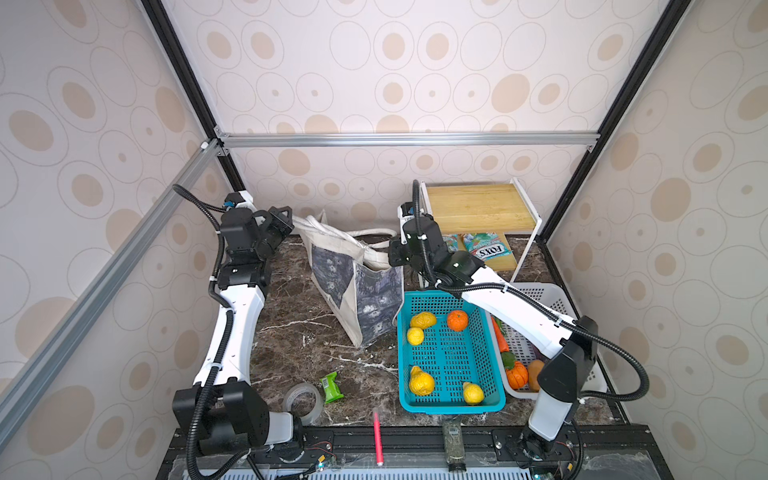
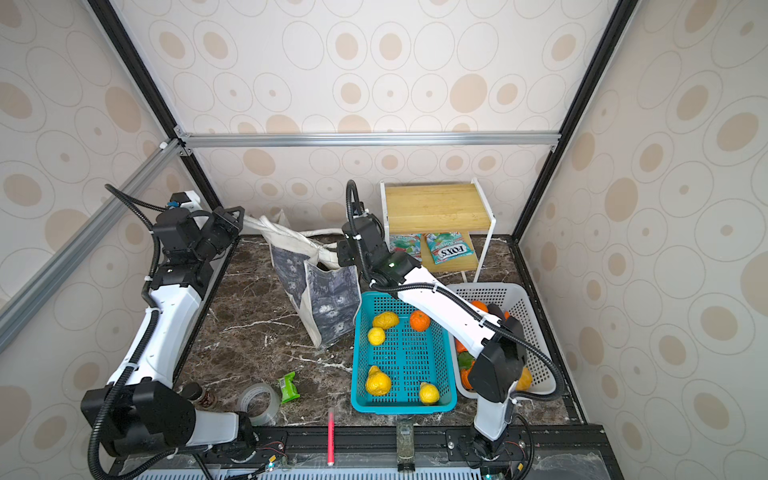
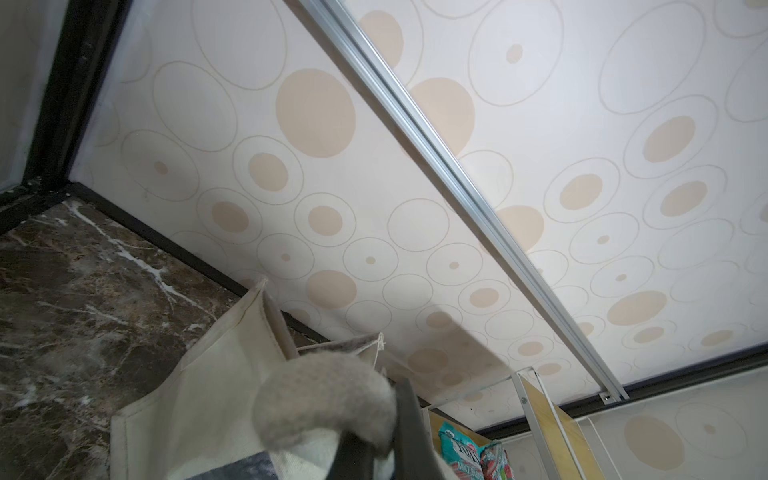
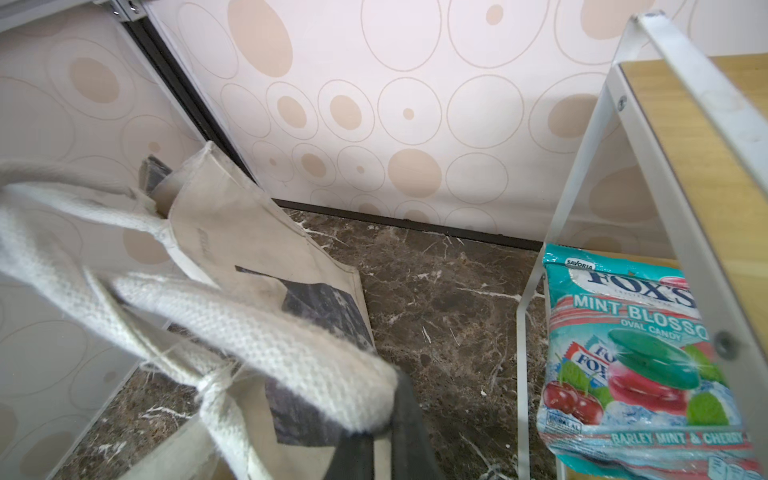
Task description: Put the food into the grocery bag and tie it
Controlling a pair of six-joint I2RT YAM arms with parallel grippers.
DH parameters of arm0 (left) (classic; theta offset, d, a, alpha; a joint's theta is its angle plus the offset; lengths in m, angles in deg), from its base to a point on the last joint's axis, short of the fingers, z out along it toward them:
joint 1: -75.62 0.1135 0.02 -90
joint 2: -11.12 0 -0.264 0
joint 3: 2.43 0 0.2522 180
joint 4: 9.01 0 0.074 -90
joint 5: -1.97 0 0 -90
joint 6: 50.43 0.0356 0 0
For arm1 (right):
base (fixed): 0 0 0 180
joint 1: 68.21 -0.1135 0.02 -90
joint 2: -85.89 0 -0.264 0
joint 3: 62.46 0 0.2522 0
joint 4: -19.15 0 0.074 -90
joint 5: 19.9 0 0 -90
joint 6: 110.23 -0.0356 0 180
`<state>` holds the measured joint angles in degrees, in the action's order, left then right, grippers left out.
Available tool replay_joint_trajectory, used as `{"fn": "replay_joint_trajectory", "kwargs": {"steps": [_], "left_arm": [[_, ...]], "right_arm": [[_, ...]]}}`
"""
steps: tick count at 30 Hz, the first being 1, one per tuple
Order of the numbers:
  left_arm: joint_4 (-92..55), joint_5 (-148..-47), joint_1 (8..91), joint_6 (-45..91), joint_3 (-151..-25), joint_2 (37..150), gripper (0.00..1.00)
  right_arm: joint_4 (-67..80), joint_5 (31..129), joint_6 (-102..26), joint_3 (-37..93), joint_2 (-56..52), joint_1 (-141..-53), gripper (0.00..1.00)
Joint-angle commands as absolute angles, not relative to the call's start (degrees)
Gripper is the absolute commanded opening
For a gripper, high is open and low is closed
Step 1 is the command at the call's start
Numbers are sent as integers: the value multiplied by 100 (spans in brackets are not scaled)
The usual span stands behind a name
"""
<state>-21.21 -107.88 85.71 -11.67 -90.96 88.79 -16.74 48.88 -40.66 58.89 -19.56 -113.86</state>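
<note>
The knot [image 4: 216, 385] is tight and the straps pull the grocery bag crooked, so the robot should lower the straps and let go of them before its left gripper pushes the bag straight [image 1: 345, 312].
The grocery bag [image 1: 357, 286] [image 2: 320, 291], a cream tote with grey-blue printed panels, stands at the middle back of the marble table. Its inside is hidden. My left gripper [image 1: 292, 225] [image 3: 374, 453] is shut on one cream strap handle [image 3: 324, 409] at the bag's upper left. At the bag's right, my right gripper [image 1: 393, 254] [image 4: 386, 449] is shut on another strap handle [image 4: 291, 353]. The straps [image 1: 332, 230] stretch between both grippers above the bag's mouth. The food that shows lies elsewhere: yellow toy fruit [image 1: 422, 380] and an orange [image 1: 457, 321] in the teal basket [image 1: 453, 409].
A white basket [image 1: 540, 291] with carrot and pumpkin toys sits right of the teal one, under my right arm. A white-framed wooden shelf [image 1: 478, 203] at the back right holds candy packets [image 1: 488, 247] [image 4: 636, 353]. A green packet [image 1: 331, 386], tape roll [image 1: 303, 401] and pink pen [image 1: 377, 436] lie in front.
</note>
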Motion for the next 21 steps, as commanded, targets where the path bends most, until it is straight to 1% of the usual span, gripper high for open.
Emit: {"fn": "replay_joint_trajectory", "kwargs": {"steps": [1,5,7,10,13,16,21], "left_arm": [[-1040,-9484,9132,-1292,-8927,8418,0],[-703,-9348,9255,-1523,-8209,8176,0],[-66,-9356,9256,-1763,-7719,8101,0],[-177,-9144,9263,-1619,-7494,8017,0],[-136,-8970,9387,-1600,-7313,7920,0],[-81,-8996,9558,-1659,-7228,7872,0],[-169,-8978,9681,-1459,-7120,7756,0]], "right_arm": [[-2579,3216,-4358,5825,-1698,-11008,0],[-1653,3578,-4762,4635,-1142,-10987,0],[-1440,3585,-4954,4261,-970,-10986,0],[-1025,3732,-5117,3687,-685,-10973,0],[-913,3879,-5132,3434,-512,-10946,0],[-1206,4209,-5254,3386,-311,-10813,0],[-985,4610,-4918,3277,-78,-10789,0]]}}
